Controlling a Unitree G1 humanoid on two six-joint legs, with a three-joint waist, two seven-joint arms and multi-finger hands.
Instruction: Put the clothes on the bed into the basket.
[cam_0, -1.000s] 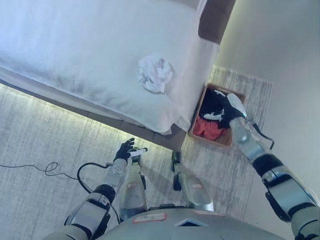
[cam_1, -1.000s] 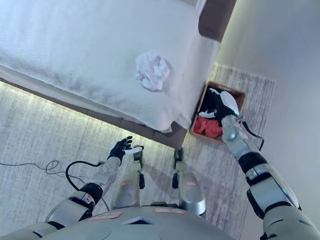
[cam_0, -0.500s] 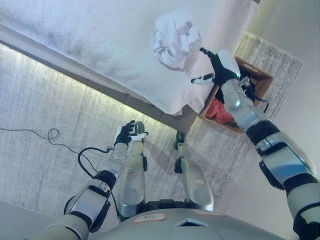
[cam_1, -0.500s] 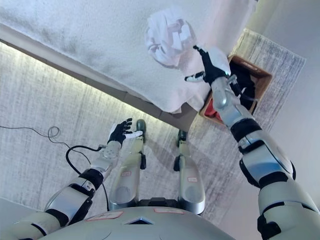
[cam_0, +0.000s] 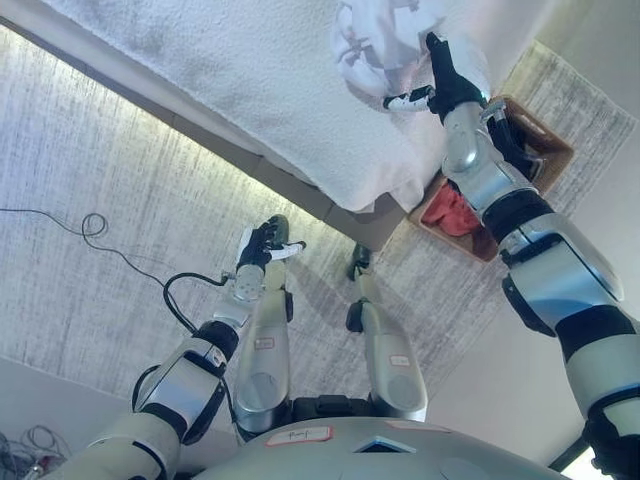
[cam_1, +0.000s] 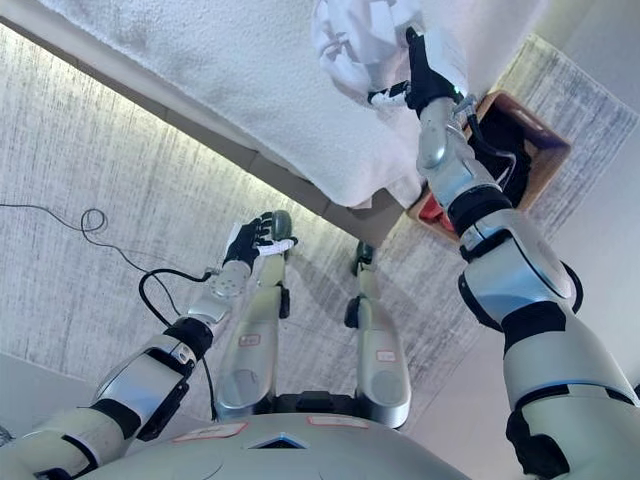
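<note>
My gripper will carry the white garment (cam_0: 388, 48), and the garment will then trail out long and limp, because loose folds (cam_0: 360, 38) of it are bunched together on the bed.
A crumpled white garment (cam_0: 375, 40) lies on the white bed (cam_0: 230, 70) near its corner, at the top of the view. My right hand (cam_0: 445, 82) reaches over the bed, open, with its fingers stretched toward the garment's right edge; I cannot tell whether they touch it. A brown basket (cam_0: 545, 150) stands on the floor to the right of the bed corner and holds black (cam_1: 510, 140) and red clothes (cam_0: 455, 212). My left hand (cam_0: 262, 247) hangs open and empty low over the carpet, in front of the bed.
The bed's lit lower edge (cam_0: 180, 140) runs diagonally across the view. A grey striped rug (cam_0: 590, 100) lies under the basket. Pale bare (cam_0: 620, 200) floor lies on the right. Grey carpet (cam_0: 90, 270) fills the left.
The view has shifted, so the bed sits higher in frame. My right hand has moved from over the basket across to the white garment on the bed. The left hand stays low.
</note>
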